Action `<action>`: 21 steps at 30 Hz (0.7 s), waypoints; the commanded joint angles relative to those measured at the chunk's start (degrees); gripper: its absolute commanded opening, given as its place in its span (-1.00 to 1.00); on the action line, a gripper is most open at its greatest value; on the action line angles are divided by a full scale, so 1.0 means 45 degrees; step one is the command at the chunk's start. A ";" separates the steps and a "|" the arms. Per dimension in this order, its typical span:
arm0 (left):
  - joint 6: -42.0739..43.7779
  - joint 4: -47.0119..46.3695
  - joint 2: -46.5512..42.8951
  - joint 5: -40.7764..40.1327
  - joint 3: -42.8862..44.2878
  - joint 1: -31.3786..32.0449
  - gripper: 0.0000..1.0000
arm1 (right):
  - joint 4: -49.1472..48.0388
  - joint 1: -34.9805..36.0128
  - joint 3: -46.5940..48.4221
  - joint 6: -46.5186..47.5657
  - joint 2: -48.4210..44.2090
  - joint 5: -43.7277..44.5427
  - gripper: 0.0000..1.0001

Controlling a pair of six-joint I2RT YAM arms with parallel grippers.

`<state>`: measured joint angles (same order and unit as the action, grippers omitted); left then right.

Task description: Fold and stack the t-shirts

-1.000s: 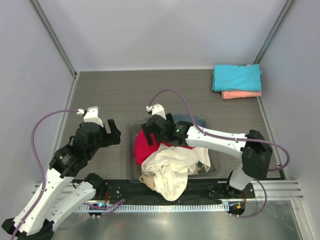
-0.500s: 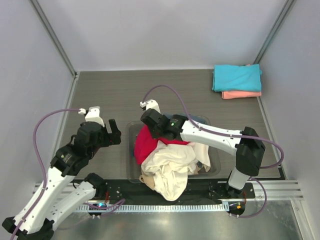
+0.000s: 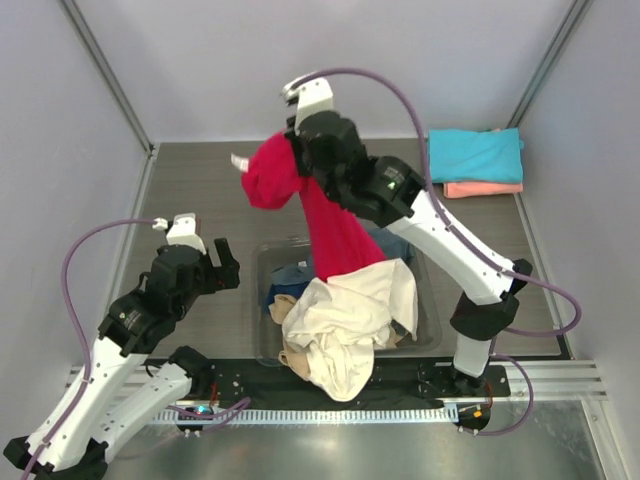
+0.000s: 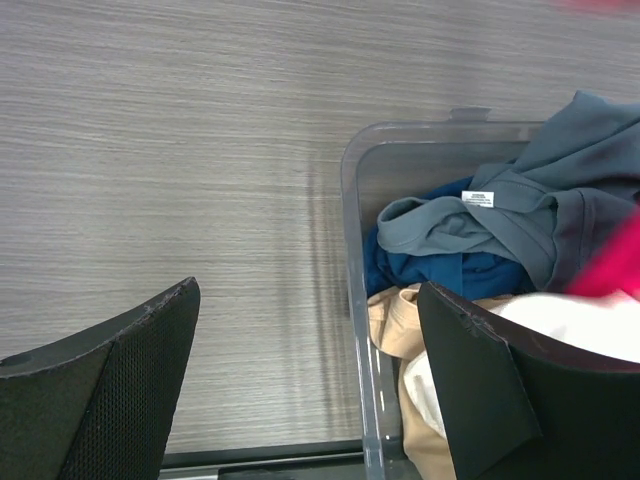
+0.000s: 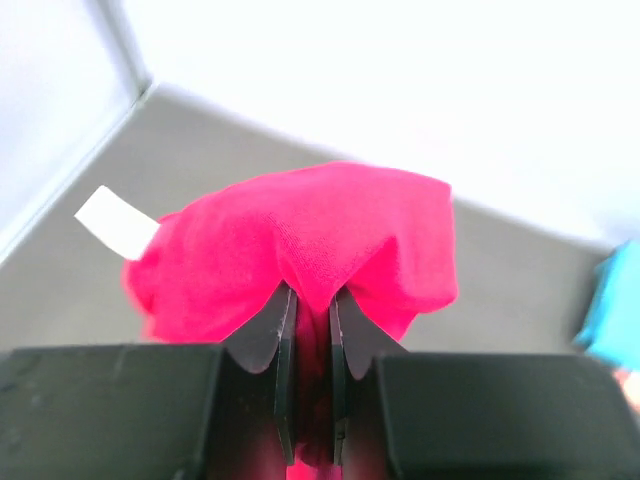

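My gripper will drag the grey tub by the tub's rim. The cream t-shirt lies mostly inside (image 3: pixel 348 303) the grey tub, so its overhanging end (image 3: pixel 341 384) will come along.
My right gripper (image 3: pixel 296 158) is raised high over the table's middle, shut on the crimson red t-shirt (image 3: pixel 335 235), which hangs from it down into the grey tub (image 3: pixel 262 262). Red cloth (image 5: pixel 300 240) bunches between the closed fingers, a white tag (image 5: pixel 112 222) at its left. A cream t-shirt (image 3: pixel 345 325) spills over the tub's front edge, with slate blue cloth (image 4: pixel 520 215) behind it. Folded turquoise (image 3: pixel 474 154) and salmon pink (image 3: pixel 482 189) t-shirts lie stacked at the back right. My left gripper (image 3: pixel 207 262) hovers open left of the tub, its fingers (image 4: pixel 110 390) either side of the tub's rim (image 4: pixel 352 290).
Tan cloth (image 4: pixel 395 320) and dark blue cloth (image 4: pixel 440 270) also lie in the tub. Grey walls close in the table at the back and sides. A black rail (image 3: pixel 400 385) runs along the near edge by the arm bases.
My right gripper closed on the red t-shirt in the tub and lifted it up and toward the back. The left arm stayed where it was.
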<state>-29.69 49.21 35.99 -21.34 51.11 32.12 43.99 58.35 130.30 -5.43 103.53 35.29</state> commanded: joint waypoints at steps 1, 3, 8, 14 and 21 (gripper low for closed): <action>-0.0003 -0.0193 -0.0146 -0.0374 -0.0050 -0.0067 0.81 | -0.1490 -0.1069 0.2601 0.2433 0.0509 0.0814 -0.98; -0.0023 -0.0194 -0.0146 -0.0413 -0.0050 -0.0067 0.80 | -0.3045 -0.1772 0.2705 0.2924 0.0433 0.0461 -0.98; -0.0023 -0.0155 -0.0146 -0.0472 -0.0050 -0.0067 0.80 | -0.6915 -0.2965 0.1828 0.4133 -0.0172 -0.1101 -0.98; -0.0023 -0.0174 -0.0087 -0.0511 -0.0050 -0.0067 0.81 | -1.1491 -0.3473 0.1239 0.5638 -0.0429 -0.3620 -0.98; -0.0042 -0.0154 -0.0009 -0.0550 -0.0050 -0.0067 0.81 | -1.2229 -0.3962 -0.1427 0.5426 -0.0718 -0.3078 -0.98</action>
<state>-29.71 49.21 35.77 -22.52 51.05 32.12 -2.37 41.45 130.28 17.85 103.53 21.69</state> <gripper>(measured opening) 0.904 0.170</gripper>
